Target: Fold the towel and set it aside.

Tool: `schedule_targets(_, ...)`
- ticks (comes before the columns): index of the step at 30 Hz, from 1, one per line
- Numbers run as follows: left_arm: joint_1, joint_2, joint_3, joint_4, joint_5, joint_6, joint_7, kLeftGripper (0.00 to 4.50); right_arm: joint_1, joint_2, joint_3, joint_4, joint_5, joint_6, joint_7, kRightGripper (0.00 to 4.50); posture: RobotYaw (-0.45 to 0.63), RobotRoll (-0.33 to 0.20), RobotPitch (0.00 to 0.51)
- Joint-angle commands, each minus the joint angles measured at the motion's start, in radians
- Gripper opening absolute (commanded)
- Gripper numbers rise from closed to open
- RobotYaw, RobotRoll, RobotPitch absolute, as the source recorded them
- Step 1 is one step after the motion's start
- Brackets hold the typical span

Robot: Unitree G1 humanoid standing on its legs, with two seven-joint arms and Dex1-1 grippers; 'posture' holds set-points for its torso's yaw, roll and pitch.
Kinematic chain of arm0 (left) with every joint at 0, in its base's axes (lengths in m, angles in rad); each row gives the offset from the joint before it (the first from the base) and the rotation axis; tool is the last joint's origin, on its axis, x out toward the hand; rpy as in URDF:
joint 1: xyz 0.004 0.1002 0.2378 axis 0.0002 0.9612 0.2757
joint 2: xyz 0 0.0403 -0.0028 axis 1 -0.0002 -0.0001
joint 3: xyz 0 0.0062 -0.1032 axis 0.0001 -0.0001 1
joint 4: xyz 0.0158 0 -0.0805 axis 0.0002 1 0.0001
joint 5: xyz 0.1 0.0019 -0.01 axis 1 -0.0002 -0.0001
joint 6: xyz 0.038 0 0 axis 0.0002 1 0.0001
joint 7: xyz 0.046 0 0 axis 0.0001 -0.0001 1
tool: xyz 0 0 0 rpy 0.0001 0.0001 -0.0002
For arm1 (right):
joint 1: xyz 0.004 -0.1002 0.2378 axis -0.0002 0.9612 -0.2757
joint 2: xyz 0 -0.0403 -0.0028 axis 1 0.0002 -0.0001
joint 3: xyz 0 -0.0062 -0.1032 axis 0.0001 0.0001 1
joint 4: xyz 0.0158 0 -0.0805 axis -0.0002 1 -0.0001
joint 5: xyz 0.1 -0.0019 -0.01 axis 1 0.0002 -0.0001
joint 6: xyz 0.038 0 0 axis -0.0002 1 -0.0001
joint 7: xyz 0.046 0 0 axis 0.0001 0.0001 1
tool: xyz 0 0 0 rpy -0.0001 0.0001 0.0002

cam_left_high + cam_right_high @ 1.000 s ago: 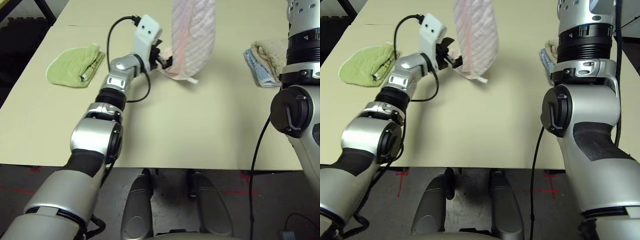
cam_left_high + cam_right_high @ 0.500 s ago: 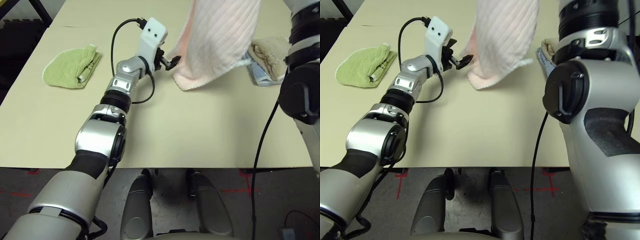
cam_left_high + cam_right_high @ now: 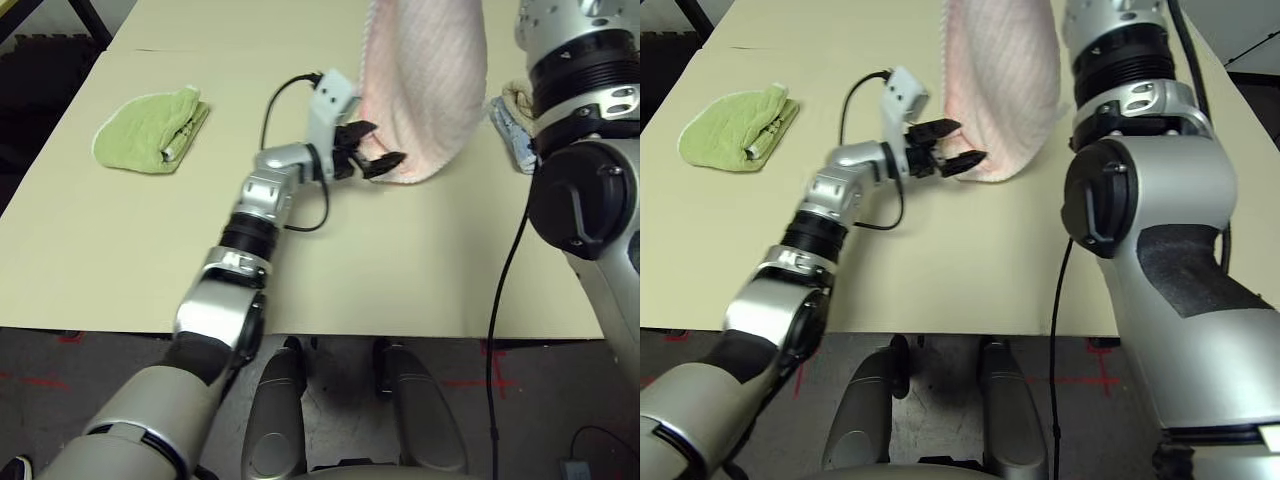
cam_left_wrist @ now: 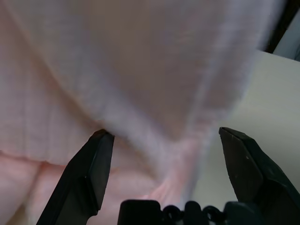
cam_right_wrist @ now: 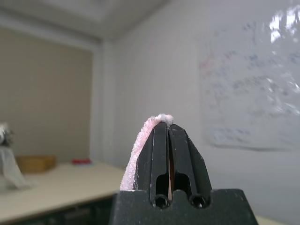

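Observation:
My left gripper should move back and pinch the towel's lower corner before spreading the towel, because its open fingers are facing folds of the hanging towel [image 4: 140, 112].
The pale pink towel [image 3: 425, 80] hangs down from above the table, its lower edge touching the tabletop near the middle back. My right gripper [image 5: 168, 129] is raised and shut on the towel's top edge, a pink fringe [image 5: 140, 143] showing beside its fingers. My left gripper [image 3: 372, 150] is open at the towel's lower left edge, fingers [image 4: 93, 173] spread wide with the towel's pink fabric [image 4: 140, 70] right in front of them.
A lime-green cloth [image 3: 150, 128] lies on the table at the left. Folded beige and light-blue towels [image 3: 512, 112] sit at the right, partly behind my right arm [image 3: 585, 150]. The tan table [image 3: 300, 270] has bare room in front.
The towel has swung back from the right and hangs narrower. My left gripper has moved right and nearer, following the towel's lower edge, still open. The right gripper stays shut on the towel.

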Motion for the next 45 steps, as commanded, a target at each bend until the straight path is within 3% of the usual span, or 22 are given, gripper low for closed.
schedule_targets(1, -0.040, -0.015, 0.033, 0.109, -0.013, -0.052, 0.076, 4.48, -0.005, -0.054, -0.039, -0.065, 0.054, 0.054, 0.032, 0.00, -0.08, 0.000, 0.245)
schedule_targets(6, -0.064, 0.048, 0.031, 0.220, 0.034, -0.125, 0.142, 4.48, 0.069, -0.114, -0.009, -0.075, 0.009, 0.064, 0.018, 0.00, -0.08, 0.000, 0.248)
schedule_targets(10, -0.052, 0.109, 0.021, 0.228, 0.037, -0.125, 0.089, 4.48, 0.119, -0.134, 0.000, -0.078, -0.008, 0.054, 0.005, 0.00, -0.06, 0.000, 0.249)
schedule_targets(15, 0.016, 0.229, 0.008, 0.034, -0.036, 0.026, -0.175, 4.48, 0.161, -0.121, 0.013, -0.095, -0.021, 0.046, -0.001, 0.00, -0.03, 0.000, 0.245)
schedule_targets(20, 0.036, 0.327, 0.023, -0.080, -0.061, 0.133, -0.239, 4.48, 0.174, -0.111, 0.024, -0.113, -0.023, 0.062, 0.008, 0.00, 0.00, 0.000, 0.238)
schedule_targets(31, -0.067, 0.341, 0.045, 0.117, -0.028, -0.018, -0.125, 4.48, 0.153, -0.110, 0.042, -0.107, -0.027, 0.079, 0.000, 0.00, -0.01, 0.000, 0.232)
schedule_targets(45, -0.030, 0.431, -0.092, 0.291, 0.143, -0.269, -0.198, 4.48, 0.138, -0.140, 0.029, -0.064, -0.036, 0.074, 0.020, 0.00, -0.03, 0.000, 0.232)
